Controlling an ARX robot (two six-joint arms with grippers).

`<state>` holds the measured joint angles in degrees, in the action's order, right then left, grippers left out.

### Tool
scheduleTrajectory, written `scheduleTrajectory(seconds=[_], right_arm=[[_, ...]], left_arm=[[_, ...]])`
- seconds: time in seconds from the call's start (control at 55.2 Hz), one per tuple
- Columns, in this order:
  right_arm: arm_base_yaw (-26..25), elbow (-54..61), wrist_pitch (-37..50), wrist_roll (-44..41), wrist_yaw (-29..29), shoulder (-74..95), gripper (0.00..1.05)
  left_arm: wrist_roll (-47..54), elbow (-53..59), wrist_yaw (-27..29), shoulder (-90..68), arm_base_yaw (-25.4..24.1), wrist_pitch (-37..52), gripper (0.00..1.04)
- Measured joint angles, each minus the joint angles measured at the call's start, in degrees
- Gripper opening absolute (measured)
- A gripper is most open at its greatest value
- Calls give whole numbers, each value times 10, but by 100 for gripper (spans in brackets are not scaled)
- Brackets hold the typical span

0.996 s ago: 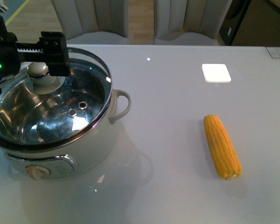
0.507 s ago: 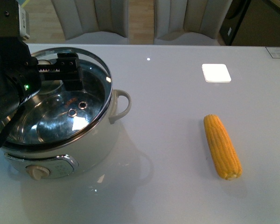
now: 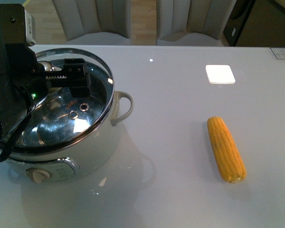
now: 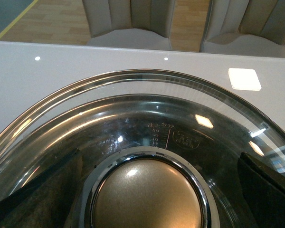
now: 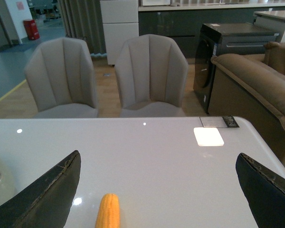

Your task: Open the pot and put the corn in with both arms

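My gripper will uncover an empty white pot [image 3: 99, 147] when it lifts the glass lid off, because shiny steel with etched marks [image 4: 165, 137] shows clearly through the lid.
The white pot [image 3: 104, 137] stands at the table's left with its glass lid [image 3: 80, 111] on and a cream control knob [image 3: 39, 175] in front. My left gripper [image 3: 54, 76] is open over the lid, its fingers on either side of the lid's round knob [image 4: 147, 194], apart from it. The lid fills the left wrist view [image 4: 147, 114]. The yellow corn [image 3: 226, 148] lies on the table at the right. It also shows in the right wrist view [image 5: 108, 212], between my open, empty right gripper's fingers [image 5: 42, 192]. The right arm is out of the front view.
The pot's loop handle [image 3: 126, 105] sticks out toward the corn. A bright light patch [image 3: 220, 74] reflects on the glossy table [image 3: 180, 118] behind the corn. Two grey chairs [image 5: 147, 71] stand past the far edge, with a dark cabinet and sofa [image 5: 256, 80] at the right.
My left arm has come forward and down over the lid, so the gripper now straddles the lid's knob. The pot, lid and corn have not moved.
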<state>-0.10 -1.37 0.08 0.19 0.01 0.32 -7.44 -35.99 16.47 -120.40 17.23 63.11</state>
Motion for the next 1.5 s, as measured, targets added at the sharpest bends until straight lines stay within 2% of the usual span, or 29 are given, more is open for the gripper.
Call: scheduleTrajectory(seconds=[0.145, 0.38, 0.453, 1.051, 1.504], right_arm=[[0, 0, 0, 0, 0, 0, 96], [0, 0, 0, 0, 0, 0, 96], [0, 0, 0, 0, 0, 0, 96], [0, 0, 0, 0, 0, 0, 96], [0, 0, 0, 0, 0, 0, 96]], left_arm=[[-1, 2, 6, 0, 1, 2, 86], [-6, 3, 17, 0, 1, 3, 50], [-6, 3, 18, 2, 0, 3, 44], [12, 14, 17, 35, -7, -27, 44], [21, 15, 11, 136, -35, -79, 44]])
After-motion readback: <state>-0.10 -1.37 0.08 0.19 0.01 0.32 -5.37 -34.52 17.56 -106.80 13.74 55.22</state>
